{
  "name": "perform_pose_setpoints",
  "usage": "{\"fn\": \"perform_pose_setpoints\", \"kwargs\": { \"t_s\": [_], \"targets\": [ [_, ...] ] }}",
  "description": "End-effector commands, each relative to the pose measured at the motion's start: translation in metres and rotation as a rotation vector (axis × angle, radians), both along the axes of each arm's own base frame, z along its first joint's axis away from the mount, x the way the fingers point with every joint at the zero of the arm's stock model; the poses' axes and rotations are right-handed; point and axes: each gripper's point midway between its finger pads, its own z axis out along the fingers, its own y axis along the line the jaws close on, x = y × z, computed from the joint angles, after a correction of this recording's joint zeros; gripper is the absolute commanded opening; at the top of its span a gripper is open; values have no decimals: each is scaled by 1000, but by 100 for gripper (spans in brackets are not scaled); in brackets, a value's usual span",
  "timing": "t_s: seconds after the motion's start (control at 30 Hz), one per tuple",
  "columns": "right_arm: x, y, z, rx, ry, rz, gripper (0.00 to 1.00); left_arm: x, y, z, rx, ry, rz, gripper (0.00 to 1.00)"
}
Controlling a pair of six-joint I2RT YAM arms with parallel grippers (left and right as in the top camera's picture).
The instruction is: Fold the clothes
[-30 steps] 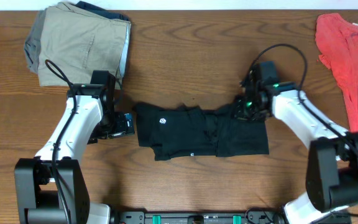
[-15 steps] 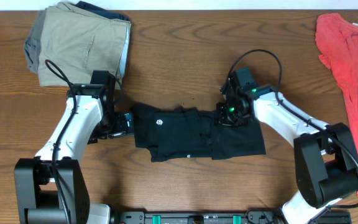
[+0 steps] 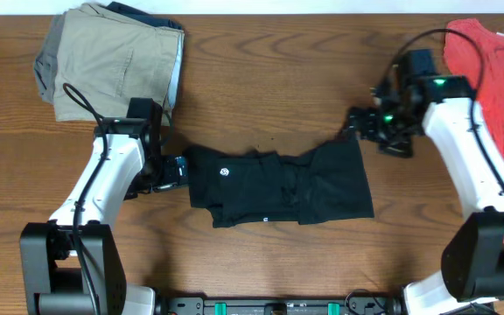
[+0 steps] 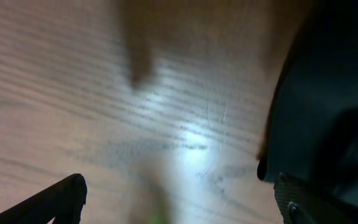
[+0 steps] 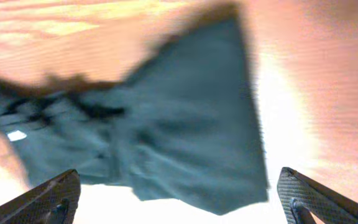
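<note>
I should move in over the black garment's logo end [image 3: 199,178], pinch it and pull, because wood [image 4: 179,174] lies between my left gripper's open fingers beside that logo end.
The clothes [image 3: 278,185] are a black garment lying crumpled in a wide band across the table's middle, with a small white round logo [image 3: 227,171] near the left end. My left gripper [image 3: 177,171] is low at the garment's left edge and open. In the left wrist view the black cloth [image 4: 328,106] lies by the right finger [image 4: 303,200], and only bare wood is between the fingers of the left gripper [image 4: 179,205]. My right gripper [image 3: 362,122] hovers open above the garment's upper right corner. The right wrist view shows the cloth [image 5: 185,124] spread below the empty right gripper [image 5: 179,208].
A khaki-beige folded garment [image 3: 112,57] rests on darker clothes at the back left. A coral-red top [image 3: 493,83] lies along the right edge. Bare wooden table [image 3: 278,79] stretches behind the black garment. The arm bases stand at the front edge.
My right gripper has opened, let go of the garment's right part and swung up and to the right. That part now lies spread flat. The left arm has hardly moved.
</note>
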Motion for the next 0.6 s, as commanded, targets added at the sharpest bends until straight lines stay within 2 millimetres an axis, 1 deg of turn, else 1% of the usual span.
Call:
{"fn": "perform_pose_setpoints", "kwargs": {
  "t_s": [0.0, 0.03, 0.1, 0.17, 0.23, 0.37, 0.57],
  "targets": [
    [-5, -49, -6, -180, 23, -50, 99, 4, 15, 1, 3, -21, 42, 98],
    [-8, -64, -7, -232, 40, -71, 99, 5, 18, 1, -18, -24, 60, 97],
    [-13, -82, -7, -288, 60, -99, 99, 8, 14, 1, -120, -39, 56, 98],
    [-16, -95, -7, -306, 72, -128, 99, 13, 4, 4, -267, -68, 43, 98],
    [-17, -103, -7, -304, 76, -158, 99, 18, -1, 7, -381, -101, 33, 98],
    [-17, -107, -7, -304, 78, -173, 99, 22, -1, 5, -491, -115, 58, 98],
    [-16, -104, -7, -287, 75, -169, 99, 24, -26, -9, -699, -81, 9, 98]
  ]
}}
